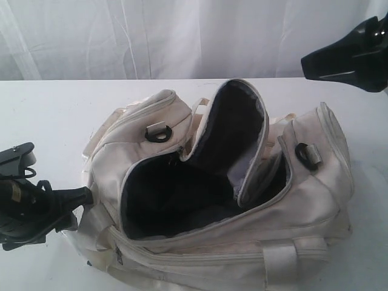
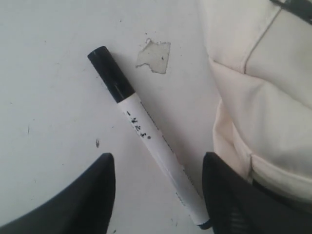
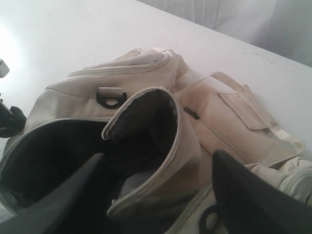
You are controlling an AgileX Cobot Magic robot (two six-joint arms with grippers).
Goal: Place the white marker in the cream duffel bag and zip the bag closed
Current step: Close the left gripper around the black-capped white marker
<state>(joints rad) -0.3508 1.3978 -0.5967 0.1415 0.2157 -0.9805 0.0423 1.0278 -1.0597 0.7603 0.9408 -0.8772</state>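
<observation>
The white marker lies slantwise on the table below the open fingers of my left gripper. It will turn to line up with the fingers when I grip and lift it.
The cream duffel bag lies on the white table with its top flap standing up and its dark lining showing. In the left wrist view the white marker, black cap away from the gripper, lies flat on the table beside the bag's end. My left gripper is open just above it, one finger on either side of the barrel's rear end, not touching it. In the exterior view the marker is hidden. My right gripper hangs open high above the bag's opening, holding nothing.
A scrap of clear tape is stuck to the table near the marker's cap. The bag's handles and black clips lie on its outside. A white curtain hangs behind the table.
</observation>
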